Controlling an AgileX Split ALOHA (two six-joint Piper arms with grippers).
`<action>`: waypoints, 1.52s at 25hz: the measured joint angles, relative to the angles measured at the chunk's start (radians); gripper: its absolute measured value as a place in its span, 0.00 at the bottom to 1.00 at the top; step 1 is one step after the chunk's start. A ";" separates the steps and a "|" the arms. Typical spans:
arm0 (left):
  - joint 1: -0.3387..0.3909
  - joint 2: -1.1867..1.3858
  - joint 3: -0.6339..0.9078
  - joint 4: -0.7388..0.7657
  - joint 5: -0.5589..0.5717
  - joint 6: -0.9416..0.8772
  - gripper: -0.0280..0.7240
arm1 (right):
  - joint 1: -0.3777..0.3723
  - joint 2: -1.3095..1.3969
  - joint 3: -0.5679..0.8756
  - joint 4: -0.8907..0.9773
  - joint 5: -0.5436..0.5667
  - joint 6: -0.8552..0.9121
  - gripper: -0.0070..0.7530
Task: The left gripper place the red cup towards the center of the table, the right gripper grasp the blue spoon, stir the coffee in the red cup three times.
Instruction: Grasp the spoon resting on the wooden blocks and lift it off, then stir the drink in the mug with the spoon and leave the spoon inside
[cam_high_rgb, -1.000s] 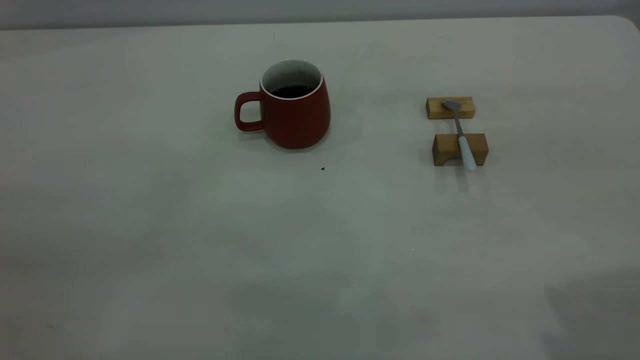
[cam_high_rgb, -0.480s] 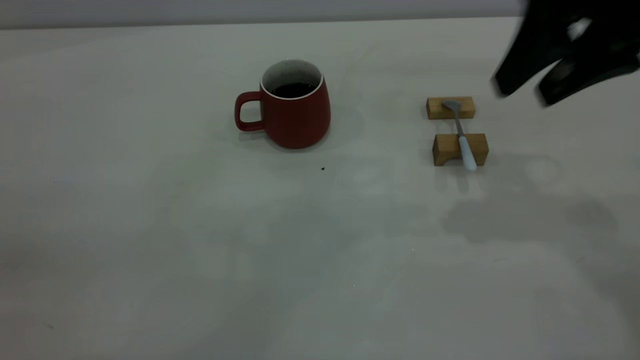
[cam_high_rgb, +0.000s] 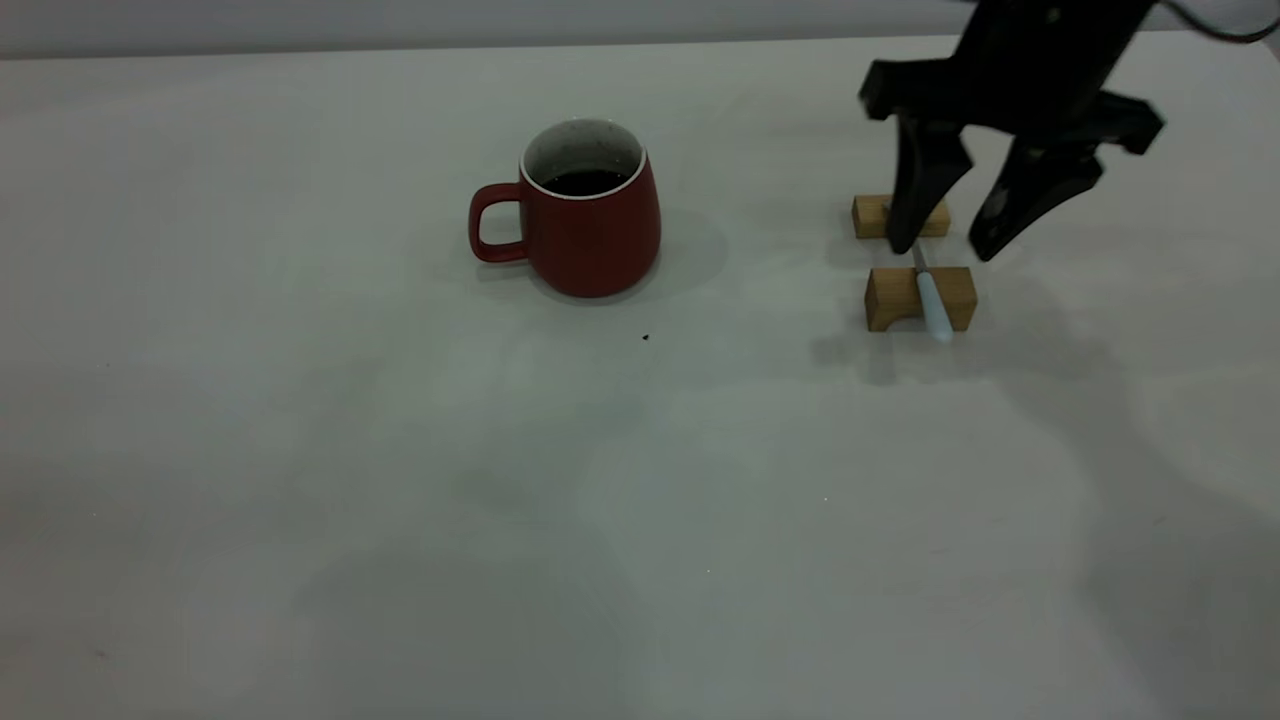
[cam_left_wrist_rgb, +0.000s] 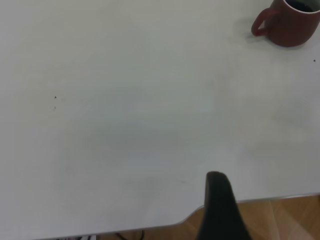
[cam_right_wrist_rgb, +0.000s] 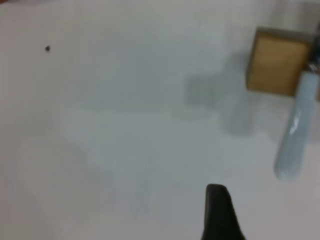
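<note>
The robot's right gripper has its open fingers on either side of the blue spoon (cam_high_rgb: 921, 257) and should keep going down, then close on the spoon's handle end (cam_high_rgb: 941, 329) past the near block.
The red cup (cam_high_rgb: 590, 215) stands upright on the table (cam_high_rgb: 400, 500) near its middle, handle to the left, with dark coffee (cam_high_rgb: 585, 182) inside. The blue spoon (cam_high_rgb: 935, 305) lies across two wooden blocks to the right of the cup. My right gripper (cam_high_rgb: 945, 248) hangs open just above the spoon's neck, one finger on each side, touching nothing. In the right wrist view the spoon's handle (cam_right_wrist_rgb: 297, 135) lies past one fingertip (cam_right_wrist_rgb: 220, 215). My left gripper is outside the exterior view. One of its fingers (cam_left_wrist_rgb: 220, 205) shows over the table's edge, far from the cup (cam_left_wrist_rgb: 292, 22).
The near wooden block (cam_high_rgb: 920, 298) carries the spoon's handle and the far block (cam_high_rgb: 870, 215) its bowl. A tiny dark speck (cam_high_rgb: 645, 337) lies in front of the cup. Bare tabletop stretches between the cup and the blocks.
My right gripper came in from the upper right, moved left and down, and now hangs over the spoon. The cup and spoon have not moved.
</note>
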 joint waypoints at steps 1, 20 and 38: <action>0.000 0.000 0.000 0.000 0.000 0.000 0.77 | 0.002 0.023 -0.022 -0.001 0.015 0.003 0.71; 0.000 0.000 0.000 0.000 0.001 0.000 0.77 | 0.005 0.234 -0.128 -0.085 0.034 0.090 0.70; 0.000 0.000 0.000 0.000 0.001 0.000 0.77 | 0.006 0.063 -0.131 0.074 0.264 0.039 0.18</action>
